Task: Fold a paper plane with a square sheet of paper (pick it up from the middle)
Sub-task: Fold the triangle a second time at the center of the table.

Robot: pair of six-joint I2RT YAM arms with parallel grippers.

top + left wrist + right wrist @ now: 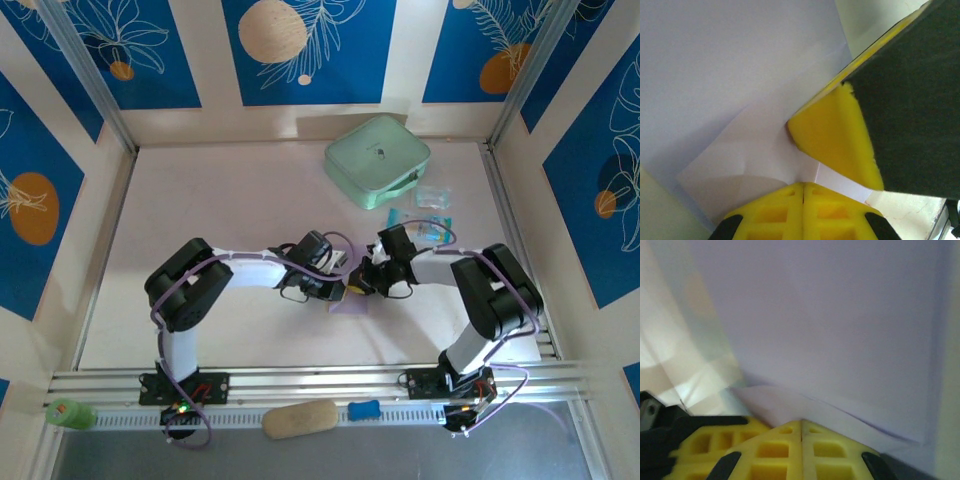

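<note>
My right gripper is crowding my left gripper on the paper's raised flap [785,404], so it should move back toward the paper's side edge [932,432] before it presses the flap down.
The square sheet of paper [350,305] is lavender and lies partly folded on the table under both grippers, with only a small corner showing from above. It spreads across the left wrist view [730,75], where a folded flap and a crease run toward my fingertips. In the right wrist view the paper [840,315] has a raised folded edge just ahead of the tips. My left gripper [350,290] [803,186] is shut, its tips against the paper. My right gripper [366,283] [801,423] is shut too, tips on the paper. The right gripper's yellow finger [835,135] rests on the flap close to the left tips.
A mint-green case [377,160] lies at the back right, with small blue packets [432,212] just in front of it. On the near rail sit a tan oblong [300,418], a small blue piece [364,409] and a green object [70,412]. Walls enclose the table.
</note>
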